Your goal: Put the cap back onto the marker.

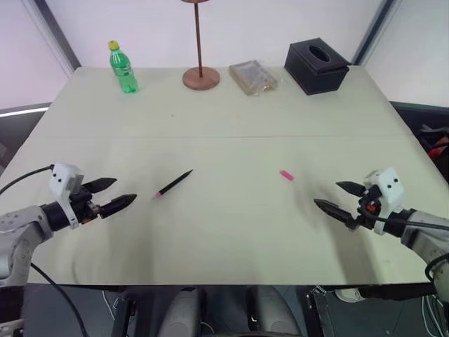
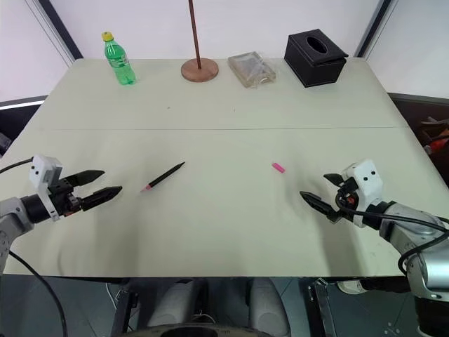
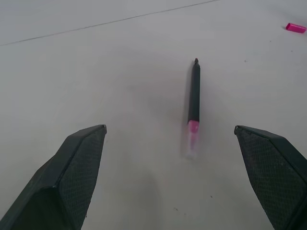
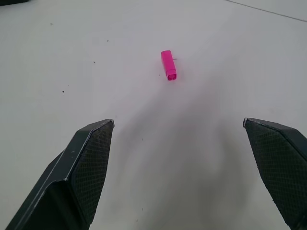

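I expect the pink cap (image 1: 287,175) to slide over the marker's black end and stay on when I push them together, since that end narrows to a nib (image 1: 190,171).
The marker (image 1: 174,184), a slim black stick with a pink back end, lies flat on the pale table left of centre, its writing tip pointing away from my left gripper. The small pink cap (image 1: 286,175) lies on its side right of centre, well apart from the marker. My left gripper (image 1: 116,194) hovers open a short way left of the marker's pink back end, nothing between its fingers. On the other side, my right gripper (image 1: 338,198) is open too, a little right of the cap and nearer the front edge. The marker (image 3: 194,98) lies ahead of the left fingers, the cap (image 4: 168,65) ahead of the right ones.
Along the table's far edge stand a green bottle (image 1: 123,68), a tall brown rod on a round base (image 1: 200,76), a clear plastic packet (image 1: 253,77) and a black tissue box (image 1: 316,66). A seam (image 1: 224,136) crosses the table (image 1: 224,239).
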